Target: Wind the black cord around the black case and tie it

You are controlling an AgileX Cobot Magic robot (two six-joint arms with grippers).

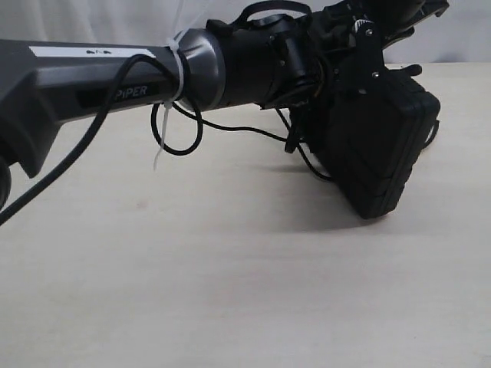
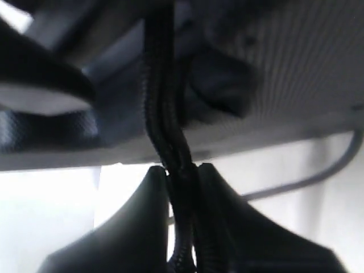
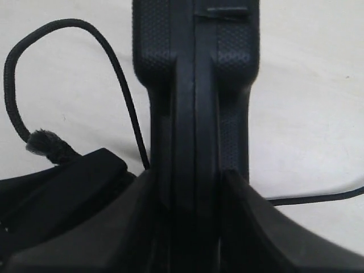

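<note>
The black cord [image 2: 164,122] runs across the black case into the fingers of the robot's left gripper, so the left gripper should guide it next and let go of it just past the case's edge [image 2: 256,143].
The black case [image 1: 383,153] is held up off the table, tilted on edge at the right. In the right wrist view my right gripper [image 3: 193,176] is shut on the case [image 3: 196,85], clamping its narrow edge between the fingers. The black cord [image 3: 62,24] loops over the table beside it and ends in a frayed tip [image 3: 38,141]. My left gripper [image 2: 182,170] is shut on the braided cord [image 2: 162,114], which runs taut from the fingertips towards the blurred case [image 2: 296,68]. A slack stretch of the cord [image 1: 311,165] hangs by the case's left side.
My left arm [image 1: 115,84] stretches across the exterior view from the left, with a smooth cable zip-tied to it [image 1: 178,73] and looping below. The pale table [image 1: 230,268] lies under everything. A white backdrop [image 1: 92,19] stands behind.
</note>
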